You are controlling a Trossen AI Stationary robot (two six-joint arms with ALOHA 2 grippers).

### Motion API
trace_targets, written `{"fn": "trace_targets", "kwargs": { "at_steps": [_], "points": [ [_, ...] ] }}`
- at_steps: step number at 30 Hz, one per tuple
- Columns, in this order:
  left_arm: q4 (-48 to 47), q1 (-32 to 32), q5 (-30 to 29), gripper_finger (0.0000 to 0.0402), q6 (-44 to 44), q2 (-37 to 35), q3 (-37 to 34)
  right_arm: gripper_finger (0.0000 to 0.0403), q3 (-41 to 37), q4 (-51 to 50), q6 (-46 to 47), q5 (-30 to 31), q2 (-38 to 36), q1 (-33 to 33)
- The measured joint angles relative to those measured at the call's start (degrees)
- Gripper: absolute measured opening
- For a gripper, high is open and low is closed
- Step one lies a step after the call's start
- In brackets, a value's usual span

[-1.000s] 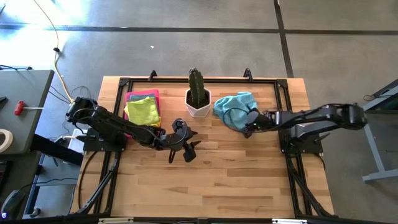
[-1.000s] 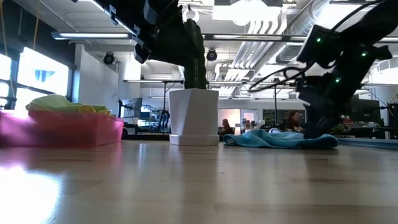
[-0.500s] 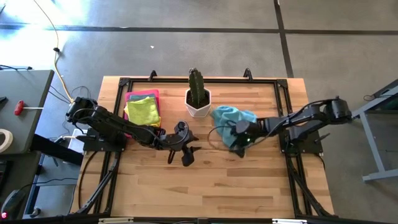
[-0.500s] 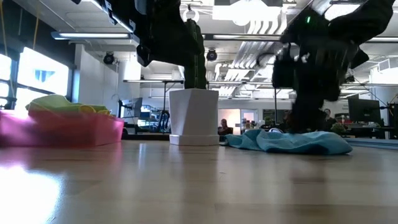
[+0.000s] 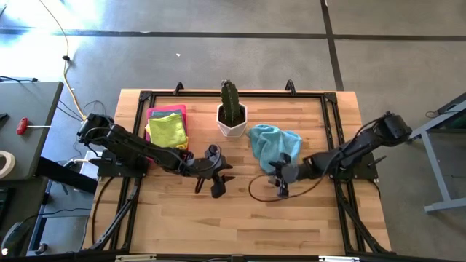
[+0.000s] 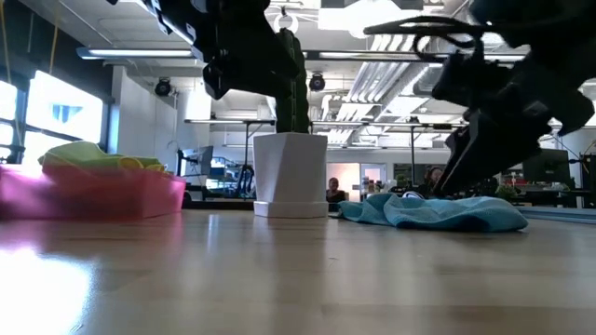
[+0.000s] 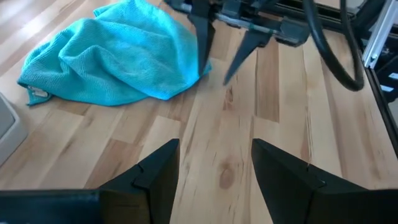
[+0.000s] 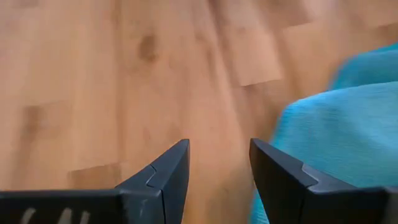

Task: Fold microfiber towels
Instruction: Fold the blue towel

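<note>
The light blue towel (image 5: 274, 147) will come along in one piece and stay partly folded over when the robot pulls the towel's edge, as crumpled layers (image 8: 356, 88) overlap near that edge.
A light blue microfiber towel (image 5: 273, 142) lies crumpled on the wooden table, to the right of the cactus pot; it also shows in the left wrist view (image 7: 115, 56). My right gripper (image 5: 280, 189) is open just beyond the towel's near edge, with bare wood between its fingers (image 8: 217, 168); the blue cloth lies beside one finger. My left gripper (image 5: 207, 188) is open over the table's middle and faces the towel and the right gripper (image 7: 214, 174). More towels, lime green and yellow (image 5: 167, 129), lie piled in the pink tray (image 5: 169, 110).
A white pot with a cactus (image 5: 232, 116) stands at the far middle, close to the towel's left side. The pink tray sits at the far left. A black cable loop (image 5: 256, 191) hangs by the right gripper. Bare wood stretches along the near half of the table (image 5: 240, 218).
My right gripper has swung from the towel's right side toward the table's near edge and middle, rolling as it went, and now stands past the towel's near edge. The blue towel's near part has been drawn a little toward the near edge.
</note>
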Motion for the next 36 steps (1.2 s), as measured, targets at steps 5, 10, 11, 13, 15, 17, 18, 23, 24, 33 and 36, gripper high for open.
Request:
{"fn": "trace_targets", "kwargs": {
  "at_steps": [5,10,11,13,15,17,18,23,24,33,36],
  "points": [
    [-0.1,0.0,0.0,0.0188,0.5,0.0,0.0,0.0161,0.0,-2.7,1.0,11.6,0.0,5.6],
    [-0.1,0.0,-0.2,0.0188,0.5,0.0,0.0,0.0161,0.0,-7.0,0.6,17.8,0.0,9.3],
    [-0.1,0.0,-0.2,0.0188,0.5,0.0,0.0,0.0161,0.0,-7.2,1.1,17.9,0.2,9.6],
    [-0.1,0.0,-0.2,0.0188,0.5,0.0,0.0,0.0161,0.0,-7.2,1.5,17.9,0.9,10.0],
    [-0.1,0.0,-0.2,0.0188,0.5,0.0,0.0,0.0161,0.0,-7.2,1.2,17.9,2.3,10.1],
    [-0.1,0.0,-0.2,0.0188,0.6,0.0,0.0,0.0161,0.0,-7.4,0.8,18.5,4.1,10.1],
    [-0.1,0.0,-0.2,0.0188,0.6,0.0,0.0,0.0161,0.0,-7.3,0.1,19.3,5.3,10.1],
    [-0.3,0.0,-0.2,0.0188,0.6,0.0,0.0,0.0161,0.0,-8.1,-2.4,26.4,9.2,10.1],
    [-0.3,0.0,-0.2,0.0188,0.6,0.0,0.0,0.0159,0.0,-8.1,-2.4,26.6,9.4,10.1],
    [-0.3,0.1,-0.6,0.0188,0.6,0.0,0.0,0.0033,0.0,-8.4,-2.5,23.2,8.9,10.1],
    [-0.3,0.1,-2.1,0.0188,0.7,0.0,0.0,0.0011,0.1,-8.4,-1.9,21.2,8.4,10.1]
  ]
}}
